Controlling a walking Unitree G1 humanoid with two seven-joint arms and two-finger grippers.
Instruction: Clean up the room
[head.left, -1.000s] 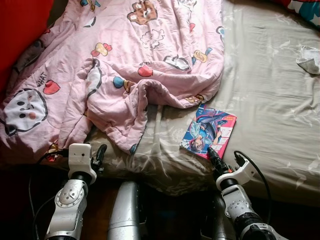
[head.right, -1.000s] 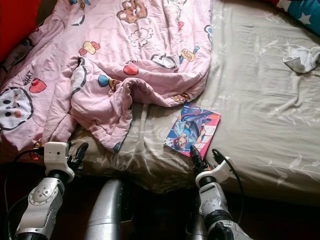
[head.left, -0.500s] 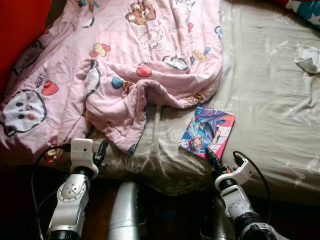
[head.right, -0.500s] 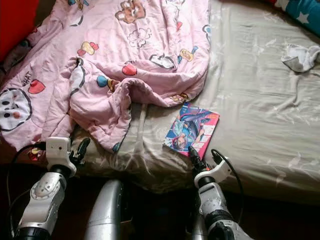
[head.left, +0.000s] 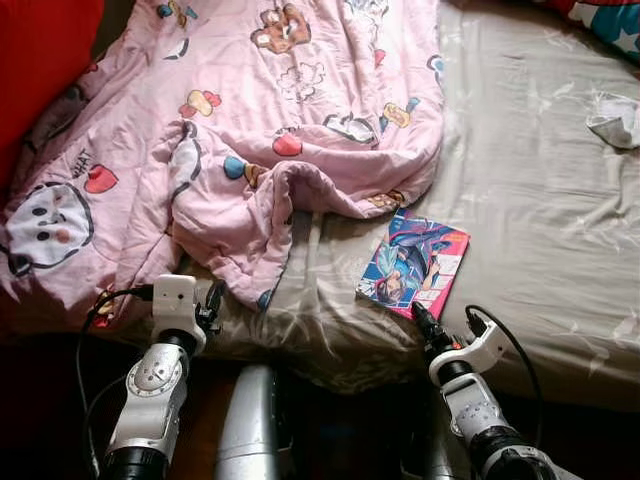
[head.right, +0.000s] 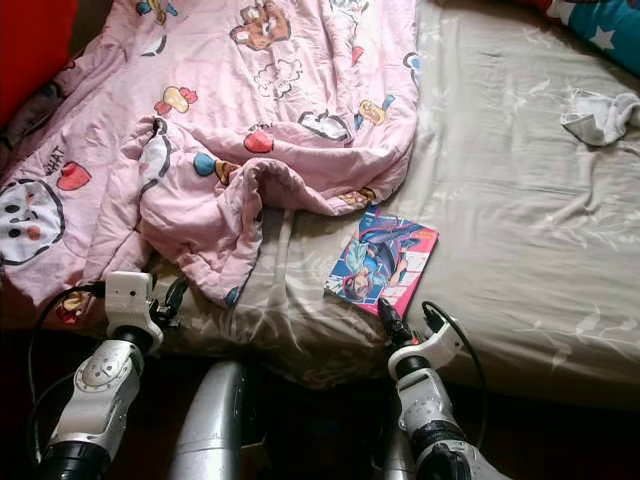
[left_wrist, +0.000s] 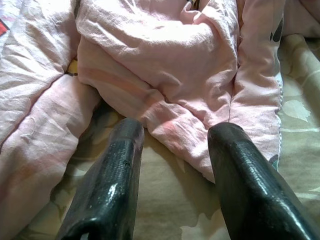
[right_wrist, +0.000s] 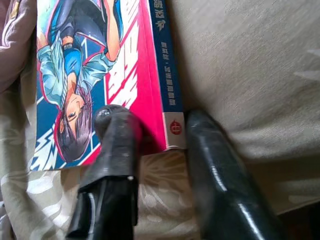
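The robot's right gripper has its fingers on both sides of the spine (right_wrist: 170, 95), so the colourful comic book (head.left: 414, 264) will tip onto its edge, spine up and pages hanging, when the robot lifts it.
A colourful comic book (head.left: 413, 263) lies flat on the beige bed sheet (head.left: 530, 200), just right of the crumpled pink cartoon blanket (head.left: 250, 110). My right gripper (head.left: 422, 322) is at the book's near corner and is closing on it. In the right wrist view one finger (right_wrist: 112, 130) lies over the book's cover (right_wrist: 100, 65), and the other rests on the sheet beside the spine. My left gripper (head.left: 212, 297) is at the bed's near edge, open. It points at the blanket's hanging fold (left_wrist: 165, 45) with nothing between its fingers (left_wrist: 117, 165).
A crumpled white cloth (head.left: 615, 118) lies on the sheet at the far right. A red cushion (head.left: 40, 50) sits at the far left, and a blue starred fabric (head.left: 610, 15) at the top right corner. Dark floor lies below the bed's near edge.
My left arm has shifted right, closer to the blanket's hanging fold. The right gripper stays at the book's near corner.
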